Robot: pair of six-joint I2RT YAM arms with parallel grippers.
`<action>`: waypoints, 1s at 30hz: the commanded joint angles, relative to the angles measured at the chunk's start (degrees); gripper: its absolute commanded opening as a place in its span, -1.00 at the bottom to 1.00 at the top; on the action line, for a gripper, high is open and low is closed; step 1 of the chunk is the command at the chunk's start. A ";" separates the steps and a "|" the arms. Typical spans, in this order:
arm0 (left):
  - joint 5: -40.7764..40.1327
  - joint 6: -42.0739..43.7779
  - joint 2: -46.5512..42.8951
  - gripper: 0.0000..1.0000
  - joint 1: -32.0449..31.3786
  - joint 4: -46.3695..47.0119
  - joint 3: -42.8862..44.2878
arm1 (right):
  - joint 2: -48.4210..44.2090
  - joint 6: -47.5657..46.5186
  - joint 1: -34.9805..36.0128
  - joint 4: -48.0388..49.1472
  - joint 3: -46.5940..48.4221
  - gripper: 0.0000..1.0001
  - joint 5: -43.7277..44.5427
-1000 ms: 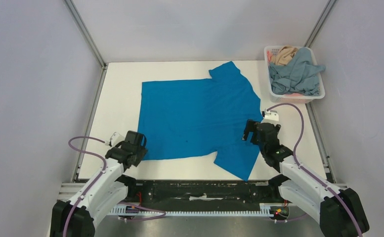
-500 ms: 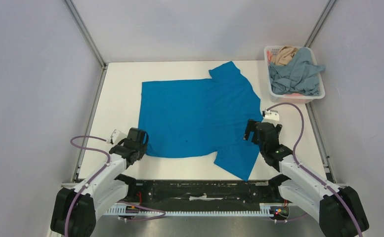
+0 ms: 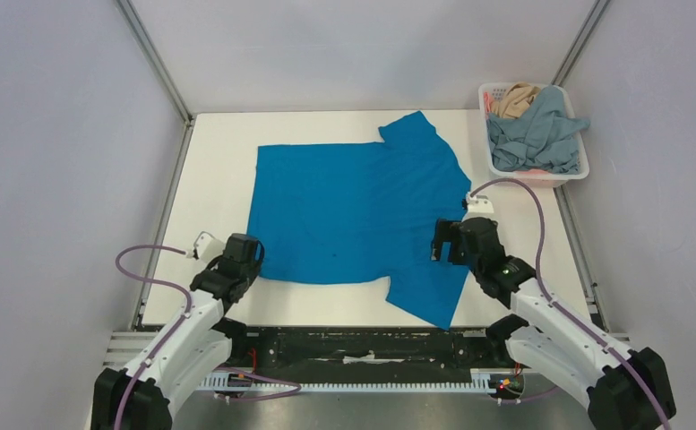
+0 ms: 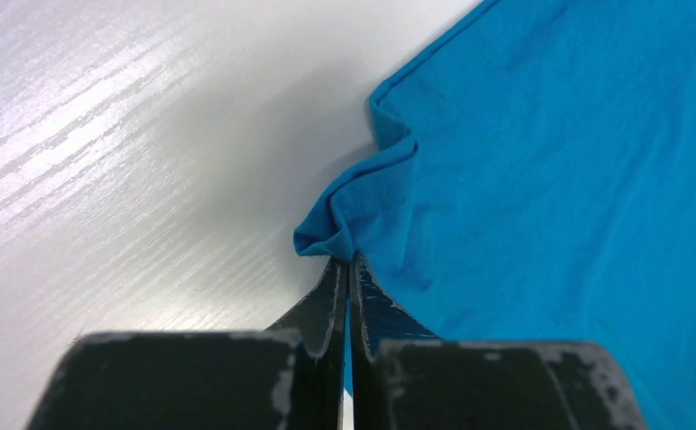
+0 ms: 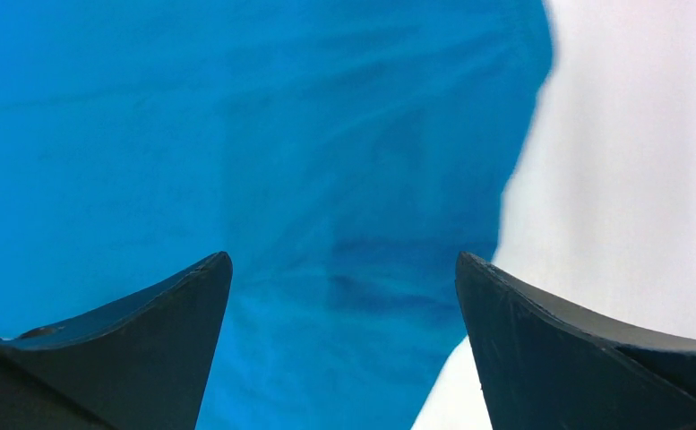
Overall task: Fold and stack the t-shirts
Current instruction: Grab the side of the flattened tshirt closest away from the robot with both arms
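Observation:
The near sleeve (image 3: 427,288) is loose while my left gripper holds the t-shirt's hem corner. Next, my right gripper takes hold of the sleeve's end (image 3: 423,313) and then folds that side of the t-shirt over first.
The vivid blue t-shirt (image 3: 362,210) lies spread flat on the white table. My left gripper (image 3: 253,262) is shut on its near left hem corner, which bunches up at the fingertips in the left wrist view (image 4: 348,260). My right gripper (image 3: 444,242) is open and empty, hovering over the shirt's right side near the near sleeve (image 3: 433,287); the right wrist view shows blue fabric (image 5: 263,152) between its spread fingers. The grey-blue t-shirt (image 3: 537,134) and the tan t-shirt (image 3: 514,98) lie crumpled in the basket.
The white slotted basket (image 3: 578,171) stands at the back right corner of the table (image 3: 219,161). Metal frame rails (image 3: 169,206) run along the table's left and right sides. Grey walls enclose the cell.
My left gripper has shifted slightly left and farther back, pulling the shirt's near left corner with it. My right gripper has moved left, further over the shirt.

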 commanded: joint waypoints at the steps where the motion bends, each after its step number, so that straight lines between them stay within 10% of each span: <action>1: -4.82 2.03 -2.68 -0.96 0.27 -0.32 1.40 | -0.06 0.93 9.32 -18.03 8.24 0.94 0.35; 15: -3.85 1.37 -3.10 -0.95 0.30 -1.99 0.69 | 12.27 8.83 39.60 -31.59 8.87 0.66 -7.75; 26: -3.76 0.71 -1.86 -0.95 0.25 -2.48 1.33 | 17.85 7.87 38.14 -28.18 3.70 0.33 -2.57; 30: -3.47 0.45 -1.04 -0.95 0.27 -2.54 1.73 | 17.36 4.93 35.50 -23.90 2.31 -0.26 -5.43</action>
